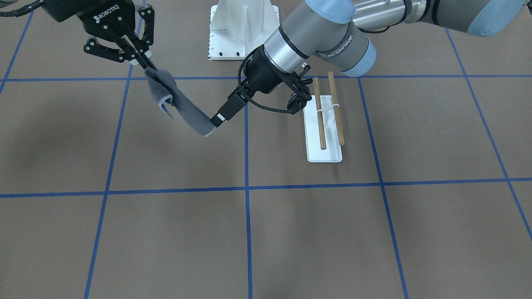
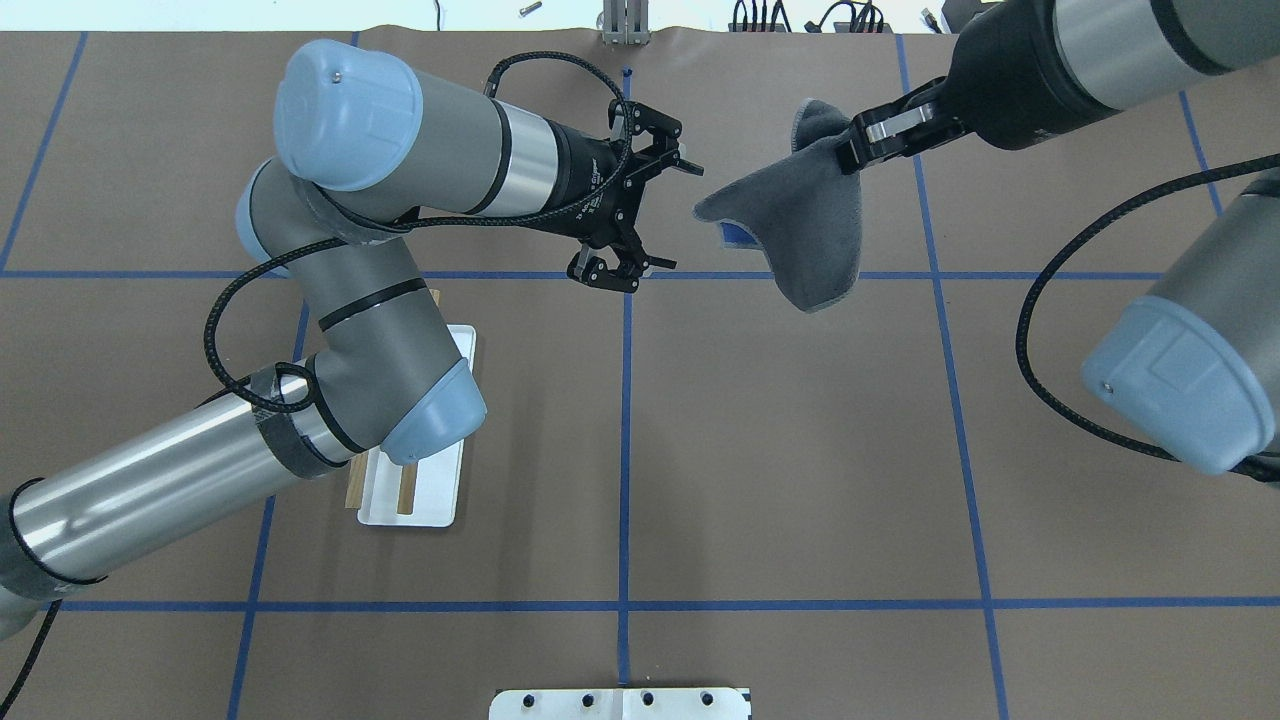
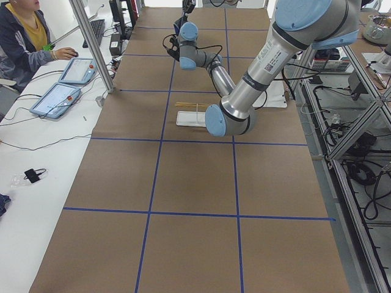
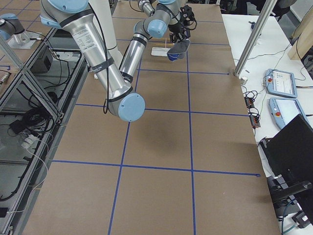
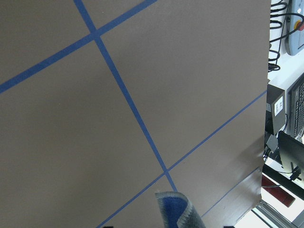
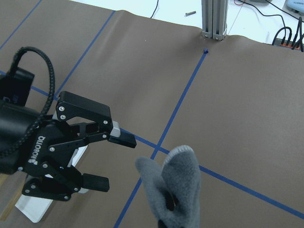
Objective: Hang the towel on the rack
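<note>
The dark grey towel's loose edge point(image 1: 166, 104) curls limply, so I expect the towel point(image 1: 191, 111) to stretch over both wooden rods and sag past them when I bring it across.
My right gripper point(image 1: 147, 66) point(image 2: 852, 150) is shut on one corner of the dark grey towel point(image 1: 187, 110) point(image 2: 810, 230) and holds it in the air above the table. The towel sags down from it, and its blue underside shows in the left wrist view point(image 5: 175, 211). My left gripper point(image 2: 682, 218) point(image 6: 116, 161) is open, its jaws wide apart, facing the towel's free corner just in front of it. I cannot tell whether they touch. The rack point(image 1: 328, 153) stands on the table behind the left gripper, two wooden rods point(image 1: 319, 112) over a white base. The left arm partly hides the rack overhead point(image 2: 430, 510).
The large white bolted pedestal point(image 1: 243, 29) point(image 2: 620, 703) stands at the robot's side of the table. Blue tape lines grid the brown surface. An aluminium post point(image 6: 213, 19) stands at the far edge. An operator point(image 3: 24, 30) sits beyond the table's far side.
</note>
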{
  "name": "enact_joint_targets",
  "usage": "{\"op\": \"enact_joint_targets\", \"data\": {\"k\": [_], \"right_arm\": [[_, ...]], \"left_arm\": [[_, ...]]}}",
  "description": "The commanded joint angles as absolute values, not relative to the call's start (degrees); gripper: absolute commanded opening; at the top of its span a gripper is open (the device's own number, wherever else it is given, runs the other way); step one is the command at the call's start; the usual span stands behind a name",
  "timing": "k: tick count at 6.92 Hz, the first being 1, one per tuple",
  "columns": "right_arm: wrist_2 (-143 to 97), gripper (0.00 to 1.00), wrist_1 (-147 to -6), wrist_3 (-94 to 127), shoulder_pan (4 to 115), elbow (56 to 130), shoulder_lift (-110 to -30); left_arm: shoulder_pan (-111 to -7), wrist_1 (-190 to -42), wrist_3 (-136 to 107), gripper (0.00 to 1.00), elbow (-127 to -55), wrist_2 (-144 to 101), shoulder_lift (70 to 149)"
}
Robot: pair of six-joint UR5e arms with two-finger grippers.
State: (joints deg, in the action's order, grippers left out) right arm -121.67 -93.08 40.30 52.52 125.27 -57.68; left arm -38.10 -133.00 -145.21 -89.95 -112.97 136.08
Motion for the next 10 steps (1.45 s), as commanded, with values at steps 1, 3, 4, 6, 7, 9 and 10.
{"op": "enact_joint_targets", "data": {"k": [1, 3, 4, 6, 7, 9, 10], "right_arm": [[-119.5, 0.0, -93.1, 40.9, 50.6, 126.6, -57.3], [-119.1, 0.0, -93.2, 40.9, 49.8, 128.0, -57.4], [-119.1, 0.0, -93.1, 40.9, 49.5, 128.0, -57.4], [-119.1, 0.0, -93.1, 40.9, 49.5, 127.9, -57.4], [-119.1, 0.0, -93.0, 40.9, 49.5, 127.7, -57.3], [-118.8, 0.34, -93.1, 40.9, 49.7, 127.5, -57.7], [-116.0, 0.99, -93.0, 40.9, 49.7, 127.5, -58.2]], "left_arm": [[-38.1, -132.8, -146.0, 0.92, -89.7, -112.9, 136.7], [-38.1, -133.3, -146.7, 0.92, -89.6, -112.9, 136.6], [-38.1, -133.4, -147.0, 0.79, -89.6, -112.9, 136.7], [-38.1, -133.4, -150.3, 0.05, -89.8, -112.9, 136.6], [-38.1, -133.7, -149.5, 0.0, -89.8, -113.0, 136.2], [-38.1, -134.2, -143.4, 0.0, -90.1, -113.5, 136.1], [-38.0, -134.2, -135.3, 0.0, -90.8, -113.0, 134.1]]}}
